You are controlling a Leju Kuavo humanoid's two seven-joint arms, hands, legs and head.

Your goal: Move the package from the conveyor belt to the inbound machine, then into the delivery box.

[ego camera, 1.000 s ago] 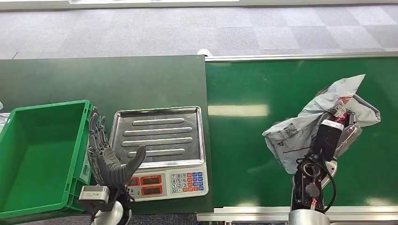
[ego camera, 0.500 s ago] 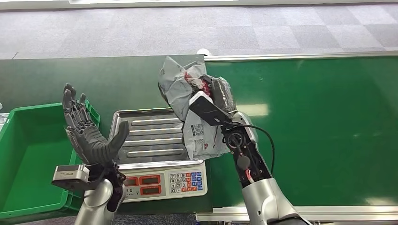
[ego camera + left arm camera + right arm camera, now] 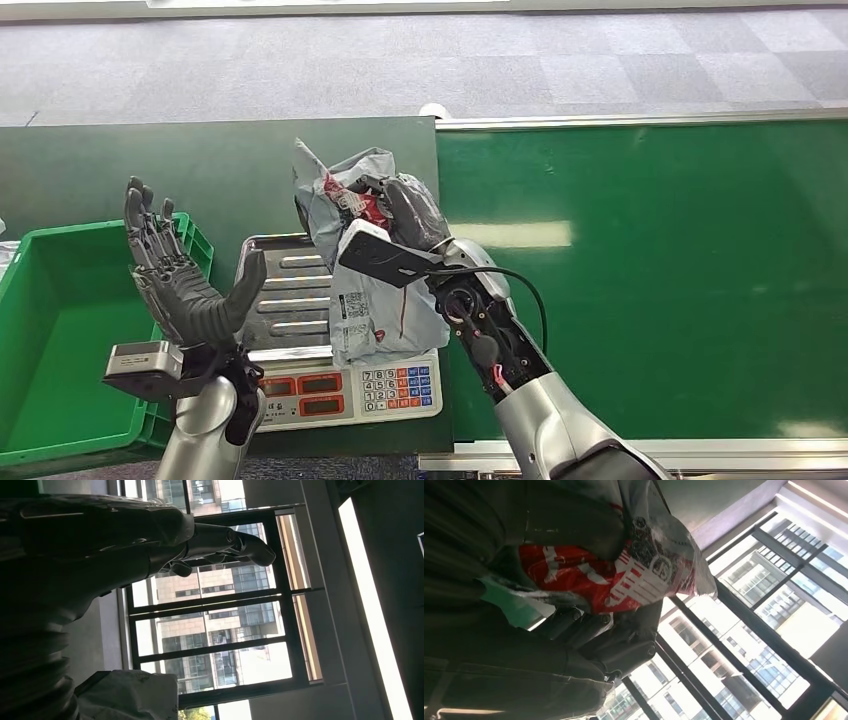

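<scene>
My left gripper will lift the package (image 3: 385,313), and the package will bunch up at its held edge and hang wide below, because the grey wrapping creases (image 3: 358,176) around my right gripper.
My right hand (image 3: 408,215) grips a crumpled grey package (image 3: 352,255) with red print and lifts it over the steel tray of the inbound machine (image 3: 290,300). The package hangs down in front of the tray's right side. The right wrist view is close on the package (image 3: 644,565) and my dark fingers (image 3: 589,630) around it. My left hand (image 3: 185,295) is raised with fingers spread and palm turned toward the package, holding nothing. It hovers between the tray and the green delivery box (image 3: 60,330). In the left wrist view the left hand (image 3: 150,545) points at windows.
The green conveyor belt (image 3: 680,280) stretches to the right with a metal rail along its front. The machine's keypad and red displays (image 3: 355,390) face me. Grey carpet floor lies beyond the dark green table (image 3: 200,170).
My right arm has carried the package from the belt leftward to above the machine's tray. My left hand has risen from beside the box's rim and drifted slightly left.
</scene>
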